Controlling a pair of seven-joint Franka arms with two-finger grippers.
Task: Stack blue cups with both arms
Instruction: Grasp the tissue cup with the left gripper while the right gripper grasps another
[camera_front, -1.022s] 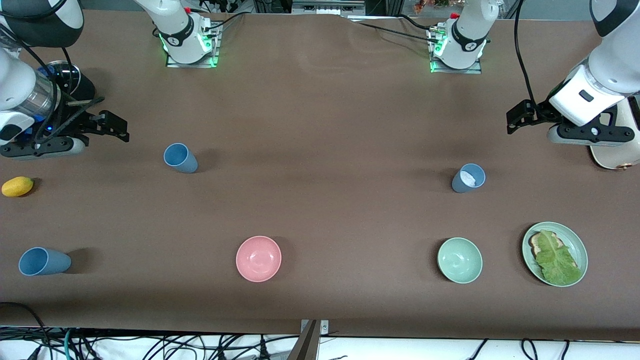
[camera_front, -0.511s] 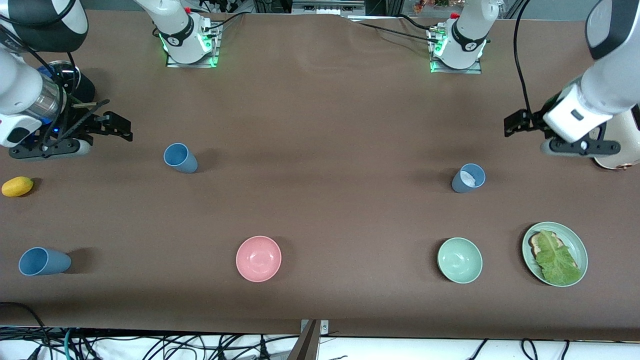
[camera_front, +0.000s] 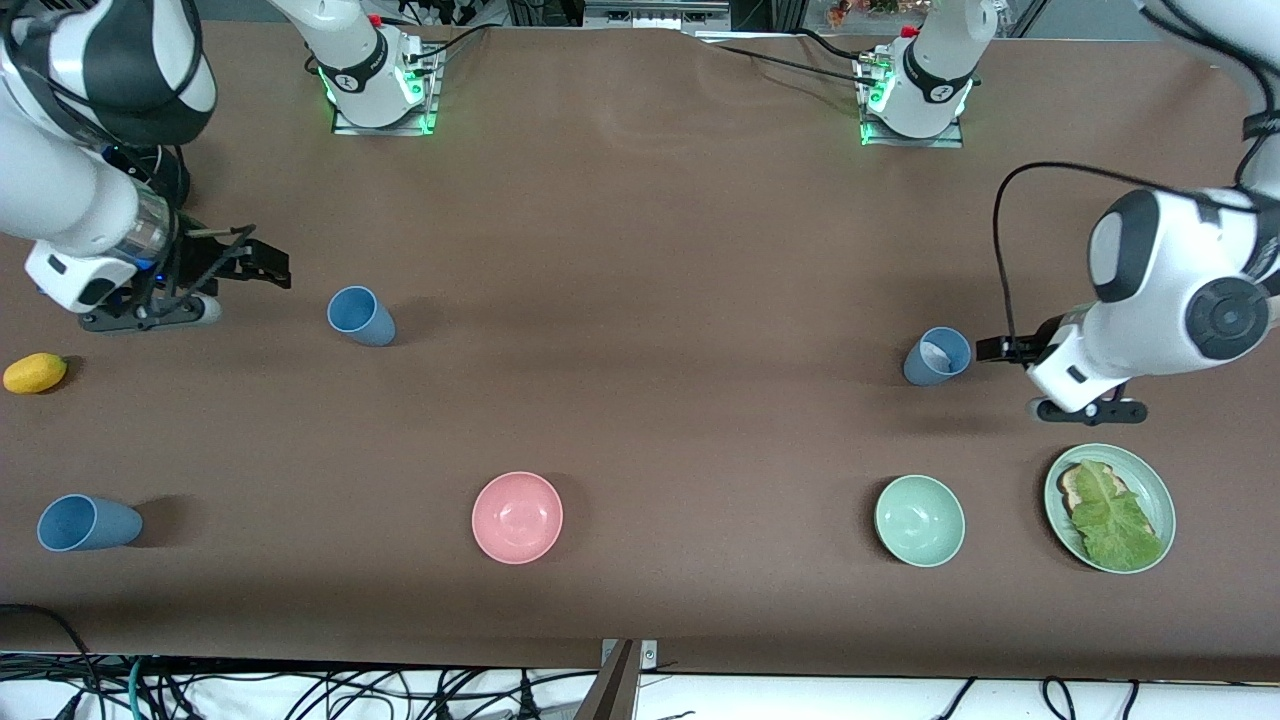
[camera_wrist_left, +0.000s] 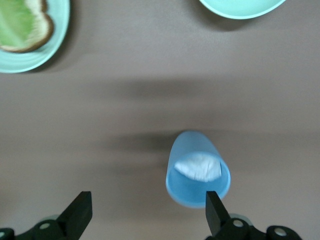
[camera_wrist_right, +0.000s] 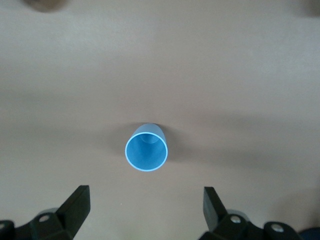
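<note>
The white patch (camera_front: 935, 355) is below the cup's rim and its edge is uneven, so I expect this crumpled patch to stay inside the blue cup (camera_front: 925, 368) when I carry the cup.
Three blue cups stand on the brown table. One with a white patch inside (camera_front: 937, 356) (camera_wrist_left: 197, 170) is toward the left arm's end. My left gripper (camera_front: 990, 349) (camera_wrist_left: 148, 202) is open just beside it, with the cup's rim close to one fingertip (camera_wrist_left: 214, 205) and nothing gripped. A second cup (camera_front: 361, 316) (camera_wrist_right: 146, 150) stands toward the right arm's end. My right gripper (camera_front: 262, 263) (camera_wrist_right: 145, 196) is open a short way from it, pointing at it. The third cup (camera_front: 88, 523) is nearer the front camera, at the right arm's end.
A pink bowl (camera_front: 517, 517), a pale green bowl (camera_front: 919, 520) and a green plate (camera_front: 1158, 478) with toast and lettuce line the side near the front camera. A yellow fruit (camera_front: 35, 372) lies at the right arm's end.
The left arm has swung down toward the front camera, bringing its gripper up beside the cup with the white patch. The right gripper has edged closer to its cup. Both stay open.
</note>
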